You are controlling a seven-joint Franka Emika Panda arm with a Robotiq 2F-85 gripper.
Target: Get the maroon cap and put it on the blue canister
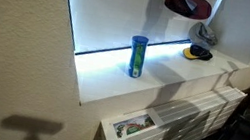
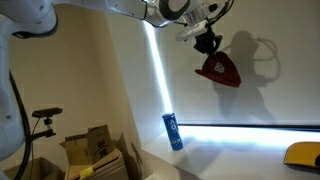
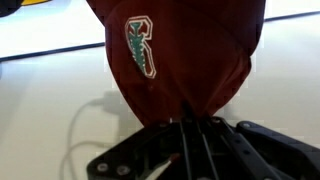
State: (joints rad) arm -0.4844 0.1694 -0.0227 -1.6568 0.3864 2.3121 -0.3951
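I should use my gripper to turn the maroon cap level and bring it over the canister's top before lowering it, because the cap is hanging at a tilt, away from the blue canister.
The maroon cap hangs high in the air in both exterior views, held by my gripper. In the wrist view the cap fills the upper frame, with a green and white emblem on it, and my gripper is shut on its fabric. The blue canister stands upright on the white sill, with a green and white label; it also shows in an exterior view. The cap is well above the canister and off to one side of it.
A grey cap and a dark cap with a yellow brim lie at the far end of the white sill. A yellow brim shows at an edge. Cardboard boxes and a radiator stand below.
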